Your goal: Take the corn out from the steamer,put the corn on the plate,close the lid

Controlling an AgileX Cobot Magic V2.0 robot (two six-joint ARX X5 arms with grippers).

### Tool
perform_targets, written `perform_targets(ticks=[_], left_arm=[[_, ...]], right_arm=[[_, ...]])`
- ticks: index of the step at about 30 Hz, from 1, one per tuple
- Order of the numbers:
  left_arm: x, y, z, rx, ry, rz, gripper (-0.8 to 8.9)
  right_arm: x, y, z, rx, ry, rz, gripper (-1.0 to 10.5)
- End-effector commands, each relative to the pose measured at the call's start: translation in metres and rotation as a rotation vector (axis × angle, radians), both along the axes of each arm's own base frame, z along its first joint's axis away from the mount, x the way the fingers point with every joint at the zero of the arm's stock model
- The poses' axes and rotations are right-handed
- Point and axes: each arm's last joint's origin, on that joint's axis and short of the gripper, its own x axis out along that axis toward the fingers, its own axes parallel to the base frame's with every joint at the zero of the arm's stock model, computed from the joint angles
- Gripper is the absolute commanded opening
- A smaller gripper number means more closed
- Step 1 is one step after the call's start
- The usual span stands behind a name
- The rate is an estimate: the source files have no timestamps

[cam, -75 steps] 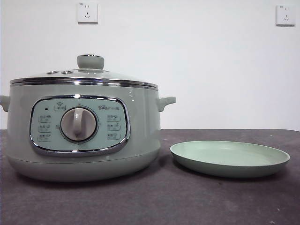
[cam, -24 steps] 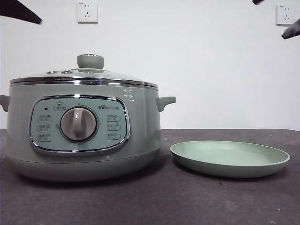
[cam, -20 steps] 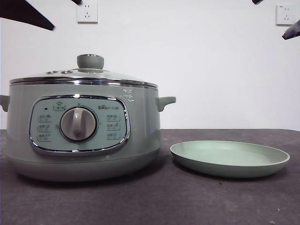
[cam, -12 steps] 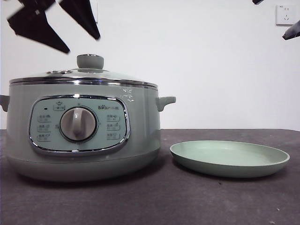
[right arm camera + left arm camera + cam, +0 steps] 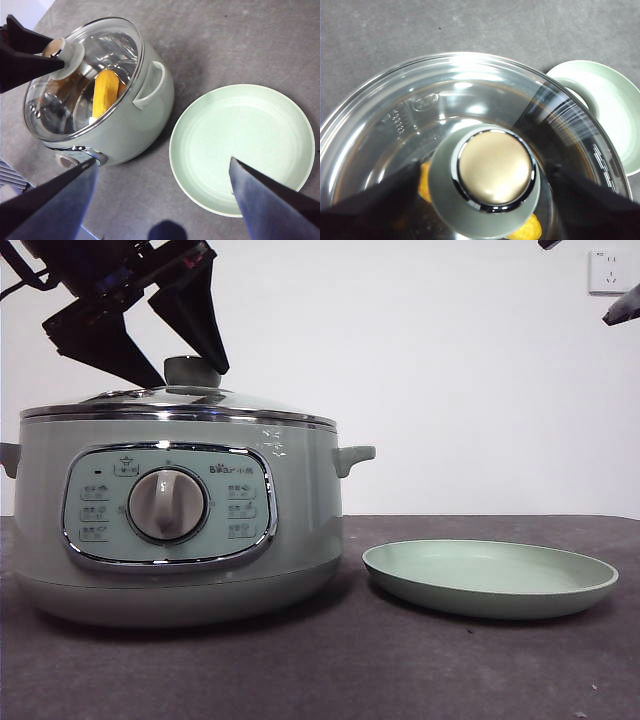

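Yellow bits (image 5: 424, 181) show on both sides of the knob, so I should expect a single corn (image 5: 528, 229) hidden under it when I lift the lid.
The steamer (image 5: 170, 530) stands at the left of the table with its glass lid (image 5: 240, 405) on. Through the glass lid (image 5: 95, 60) the yellow corn (image 5: 105, 90) lies inside the pot; the left wrist view shows bits of the corn (image 5: 425, 182) under the knob (image 5: 492, 172). My left gripper (image 5: 192, 378) is open, with one jaw on each side of the knob (image 5: 192, 368) and a small gap at both sides. The pale green plate (image 5: 490, 580) sits bare to the right of the pot. My right gripper (image 5: 164, 161) hangs open high above the plate (image 5: 240, 145).
A white wall with a socket (image 5: 609, 270) stands behind the dark table (image 5: 400, 670). In the front view the right gripper's fingertips (image 5: 622, 308) show only as black tips at the top right corner. The pot's side handle (image 5: 355, 455) points toward the plate.
My left gripper has come down from the top left corner and now straddles the lid's knob. The pot, the lid and the plate have stayed put.
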Motion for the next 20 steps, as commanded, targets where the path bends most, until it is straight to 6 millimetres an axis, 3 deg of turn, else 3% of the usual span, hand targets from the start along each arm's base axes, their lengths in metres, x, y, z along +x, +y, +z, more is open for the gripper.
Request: perform_targets(ticks=[1, 6, 13, 20], left_arm=[[0.001, -0.002, -0.001, 0.013, -0.017, -0.026, 2.06], [0.0, -0.003, -0.001, 0.02, -0.021, -0.034, -0.08], [0.0, -0.002, 0.005, 0.017, -0.073, -0.046, -0.09], [-0.021, 0.012, 0.042, 0.009, -0.249, 0.05, -0.09]], right_arm=[[0.001, 0.0, 0.001, 0.002, 0.0, -0.004, 4.4], [0.001, 0.0, 0.001, 0.002, 0.0, -0.005, 4.4], [0.001, 0.001, 0.001, 0.009, -0.004, -0.007, 4.4], [0.01, 0.021, 0.004, 0.053, -0.04, 0.061, 4.4]])
